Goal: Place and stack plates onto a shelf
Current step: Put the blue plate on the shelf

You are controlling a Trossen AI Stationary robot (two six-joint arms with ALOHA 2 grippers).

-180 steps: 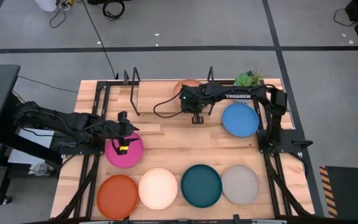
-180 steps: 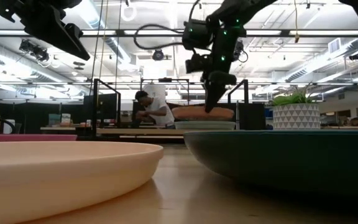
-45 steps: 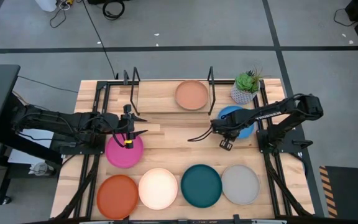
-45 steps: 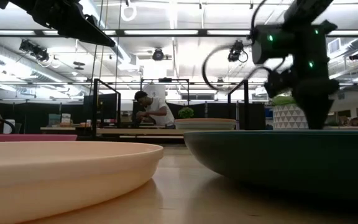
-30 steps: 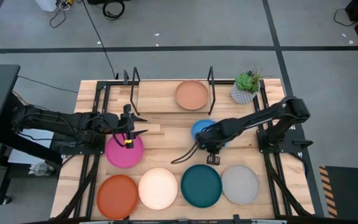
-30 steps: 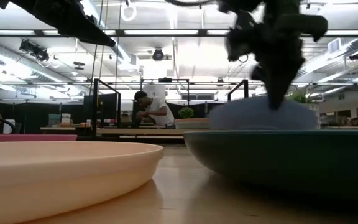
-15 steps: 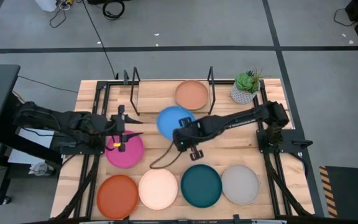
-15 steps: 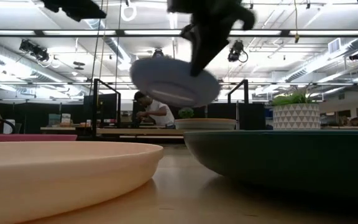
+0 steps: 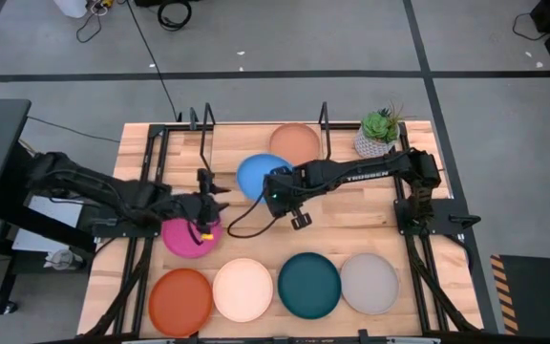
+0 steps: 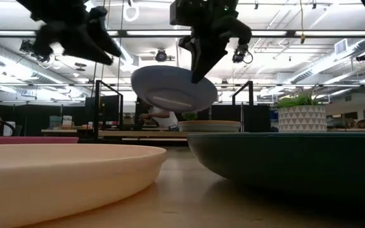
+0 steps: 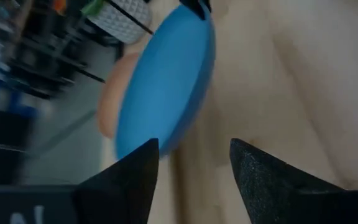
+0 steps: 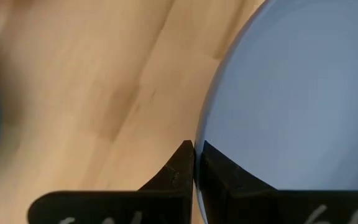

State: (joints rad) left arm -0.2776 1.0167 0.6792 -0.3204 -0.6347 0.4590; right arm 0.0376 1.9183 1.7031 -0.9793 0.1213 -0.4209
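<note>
The blue plate [image 9: 262,176] will fit flat in the empty gap [image 9: 240,140] beside the tan plate when I lower it, because that gap is about as wide as a plate.
My right gripper [image 9: 275,194] is shut on the blue plate [image 9: 259,176] and holds it in the air over the table's middle, near the shelf [image 9: 246,137]. A tan plate [image 9: 294,144] lies flat on the shelf between its black uprights. My left gripper [image 9: 208,203] is open and hovers over the magenta plate's [image 9: 187,239] far edge, its fingers pointing toward the blue plate [image 11: 166,87]. The orange plate [image 9: 181,301], cream plate [image 9: 243,290], dark teal plate [image 9: 308,284] and grey plate [image 9: 369,283] lie flat in a row along the near edge. My right gripper pinches the blue plate's rim [image 12: 205,134] between its two fingers [image 12: 179,168], one inside the rim and one outside. In the low view the fingers [image 10: 200,63] come slanting down from above. The plate [image 10: 173,88] is lifted clear and tilted, reaching out to the gripper's left.
A potted plant [image 9: 378,130] stands at the far right corner beside the shelf's right upright [image 9: 324,124]. The left upright [image 9: 204,134] stands near my left arm. Black frame rails run along both table sides. Bare wood lies between the shelf and the near row.
My right gripper has lifted the blue plate off the table's right half and carried it left, up in front of the shelf, tilting it. My left gripper has moved right, toward the blue plate, above the magenta plate.
</note>
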